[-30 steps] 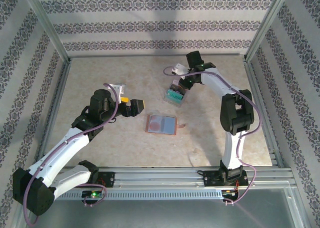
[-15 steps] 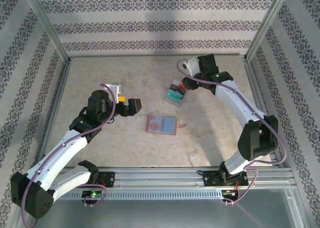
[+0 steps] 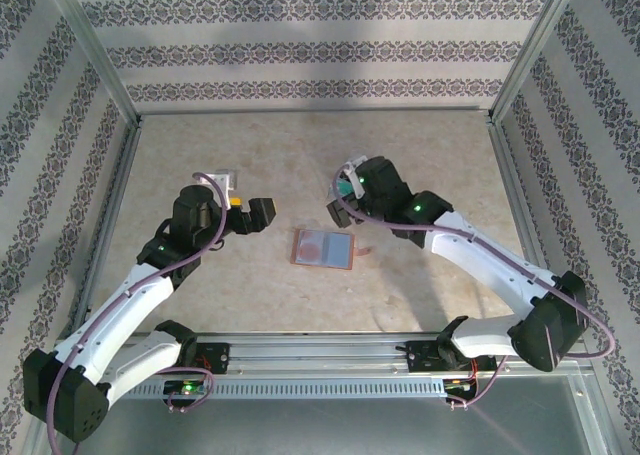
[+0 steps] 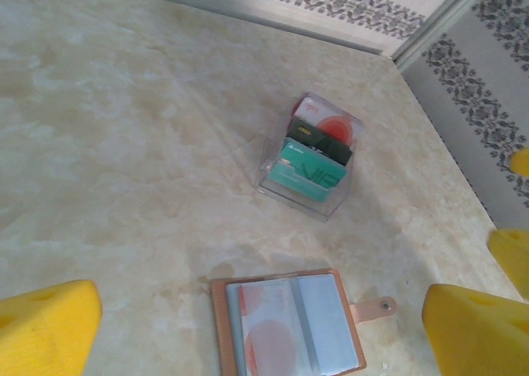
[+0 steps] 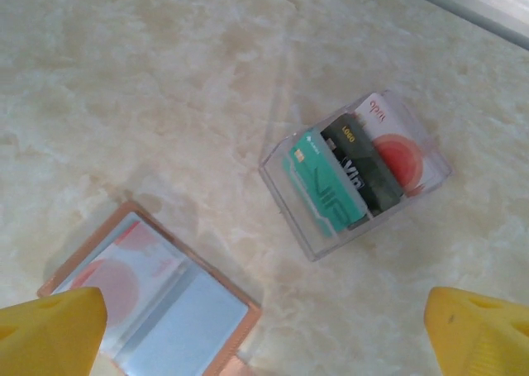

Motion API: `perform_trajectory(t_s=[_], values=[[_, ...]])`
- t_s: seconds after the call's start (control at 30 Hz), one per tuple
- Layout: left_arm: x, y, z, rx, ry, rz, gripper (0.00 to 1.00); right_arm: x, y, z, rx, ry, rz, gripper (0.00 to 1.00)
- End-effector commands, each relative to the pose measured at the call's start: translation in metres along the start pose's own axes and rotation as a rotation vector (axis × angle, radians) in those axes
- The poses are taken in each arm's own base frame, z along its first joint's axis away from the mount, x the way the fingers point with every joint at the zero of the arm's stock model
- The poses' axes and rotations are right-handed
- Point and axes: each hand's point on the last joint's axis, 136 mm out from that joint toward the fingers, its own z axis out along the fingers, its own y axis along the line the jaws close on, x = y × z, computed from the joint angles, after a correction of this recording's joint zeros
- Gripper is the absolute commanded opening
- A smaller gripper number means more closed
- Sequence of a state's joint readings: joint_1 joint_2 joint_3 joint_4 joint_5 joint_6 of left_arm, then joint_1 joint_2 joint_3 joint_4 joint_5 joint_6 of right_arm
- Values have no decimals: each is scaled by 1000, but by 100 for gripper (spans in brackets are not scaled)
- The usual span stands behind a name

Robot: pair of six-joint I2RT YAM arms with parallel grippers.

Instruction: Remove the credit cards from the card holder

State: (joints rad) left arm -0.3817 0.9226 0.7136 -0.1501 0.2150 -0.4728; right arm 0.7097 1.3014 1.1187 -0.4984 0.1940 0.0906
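A card with a red disc is in the open card holder's clear pocket, so the robot's right gripper keeps moving there until its fingers pinch that pocket.
The card holder lies open and flat on the table, brown with grey-blue pockets, its tab pointing right. A pale card with a red disc sits in its left pocket; the wallet also lies at the lower left of the right wrist view. More credit cards, teal, dark and white-red, stand in a clear box. My left gripper hovers open left of the wallet. My right gripper hangs open above the box, hiding most of it from the top camera.
Metal frame rails and patterned walls close in the beige marble table on three sides. The arms' base rail runs along the near edge.
My right arm has swung from the back right toward the centre and now sits over the clear box. My left gripper has drawn back slightly to the left.
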Motion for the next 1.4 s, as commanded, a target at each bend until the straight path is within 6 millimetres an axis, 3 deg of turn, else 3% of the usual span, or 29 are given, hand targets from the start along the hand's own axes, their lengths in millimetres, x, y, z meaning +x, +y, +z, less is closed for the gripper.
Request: perform_trajectory(t_s=[0.0,0.27,0.5,0.6,0.73,0.87,1.13,1.37], values=[[-11,14,-9,-58,-74,-51,99,19,6,-3,26,30,101,98],[-8,49,-24,-209,-137,-126,99,62,50,15,-101,183,162,98],[7,72,-32,-311,-130,-171,99,83,71,36,-32,284,151,98],[12,82,-36,-363,-130,-187,99,88,75,45,-1,317,159,96],[16,91,-40,-391,-160,-207,99,96,85,58,7,368,171,78],[21,97,-40,-407,-165,-212,99,103,96,71,11,419,179,72],[26,105,-40,-440,-170,-222,99,106,111,96,35,456,247,71],[31,108,-39,-444,-161,-228,99,105,119,116,43,471,245,80]])
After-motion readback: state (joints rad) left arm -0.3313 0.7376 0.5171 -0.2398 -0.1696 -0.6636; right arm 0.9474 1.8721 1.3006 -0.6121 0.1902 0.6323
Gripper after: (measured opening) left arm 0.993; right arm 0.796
